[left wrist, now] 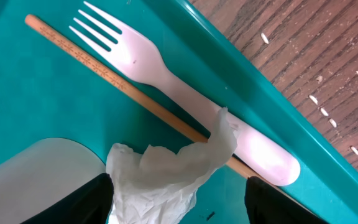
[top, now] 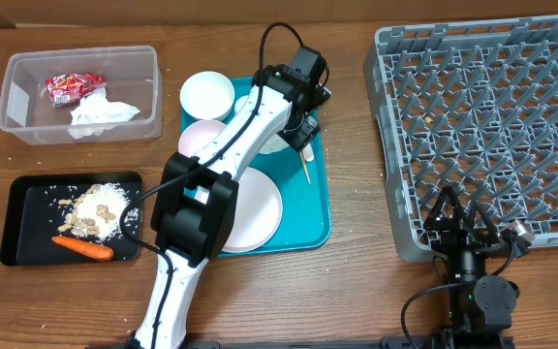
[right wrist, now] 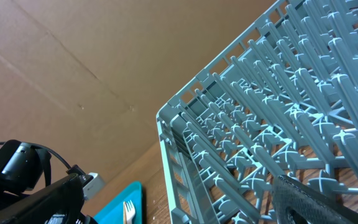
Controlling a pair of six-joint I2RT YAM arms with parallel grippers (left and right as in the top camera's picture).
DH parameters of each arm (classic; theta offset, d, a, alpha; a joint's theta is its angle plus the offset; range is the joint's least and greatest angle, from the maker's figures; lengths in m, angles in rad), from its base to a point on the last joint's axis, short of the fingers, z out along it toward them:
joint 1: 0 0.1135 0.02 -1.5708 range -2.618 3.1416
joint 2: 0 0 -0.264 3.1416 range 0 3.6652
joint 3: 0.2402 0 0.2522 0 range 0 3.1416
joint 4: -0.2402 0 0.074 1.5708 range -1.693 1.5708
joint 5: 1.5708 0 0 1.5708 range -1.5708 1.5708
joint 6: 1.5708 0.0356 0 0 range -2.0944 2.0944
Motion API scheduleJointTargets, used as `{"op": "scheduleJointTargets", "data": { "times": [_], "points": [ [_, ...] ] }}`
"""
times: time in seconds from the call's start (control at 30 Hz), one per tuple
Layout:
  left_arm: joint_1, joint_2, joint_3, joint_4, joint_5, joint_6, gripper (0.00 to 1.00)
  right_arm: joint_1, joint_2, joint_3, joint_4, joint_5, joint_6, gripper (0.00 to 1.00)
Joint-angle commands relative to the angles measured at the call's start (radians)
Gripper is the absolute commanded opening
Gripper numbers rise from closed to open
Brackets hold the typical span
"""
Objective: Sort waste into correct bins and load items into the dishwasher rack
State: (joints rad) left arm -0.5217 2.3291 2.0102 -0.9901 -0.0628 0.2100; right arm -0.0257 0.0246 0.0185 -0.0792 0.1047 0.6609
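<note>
I should first lift the napkin alone (left wrist: 166, 177) into the clear tub with my left gripper, because the napkin lies across the wooden stick (left wrist: 199, 135) and the white fork's handle.
My left gripper (top: 298, 131) hangs over the far right part of the teal tray (top: 313, 223). In the left wrist view its fingers (left wrist: 179, 205) are spread wide around a crumpled white napkin (left wrist: 166, 174). Past the napkin lie a white fork (left wrist: 166, 68) and a thin wooden stick (left wrist: 104, 71). The clear tub (top: 27, 131) holds a red wrapper (top: 71, 87) and a napkin (top: 100, 114). The black tray (top: 27, 208) holds rice (top: 100, 204) and a carrot (top: 83, 248). My right gripper (top: 465, 221) is open and empty at the front left corner of the grey rack (top: 492, 116).
A white bowl (top: 206, 95), a pink bowl (top: 200, 138) and a white plate (top: 255, 213) sit on the teal tray, partly under my left arm. An upturned white cup stands beside the napkin. Rice grains are scattered on the wood (left wrist: 322, 106).
</note>
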Motion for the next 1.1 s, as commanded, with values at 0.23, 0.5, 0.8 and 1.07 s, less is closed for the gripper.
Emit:
{"op": "scheduleJointTargets", "data": {
  "times": [0.23,0.5,0.8,1.07],
  "points": [
    [0.006,0.023,0.014,0.024,0.035,0.003,0.69,-0.003,-0.001,-0.010,0.006,0.007,-0.007,1.00],
    [0.007,0.058,0.014,0.028,0.025,0.003,0.58,-0.003,-0.001,-0.010,0.006,0.007,-0.007,1.00],
    [0.007,0.057,0.023,0.022,-0.052,-0.009,0.04,-0.003,-0.001,-0.010,0.006,0.007,-0.007,1.00],
    [-0.002,0.010,0.286,-0.135,0.006,-0.110,0.04,-0.003,-0.001,-0.010,0.006,0.007,-0.007,1.00]
  ]
}}
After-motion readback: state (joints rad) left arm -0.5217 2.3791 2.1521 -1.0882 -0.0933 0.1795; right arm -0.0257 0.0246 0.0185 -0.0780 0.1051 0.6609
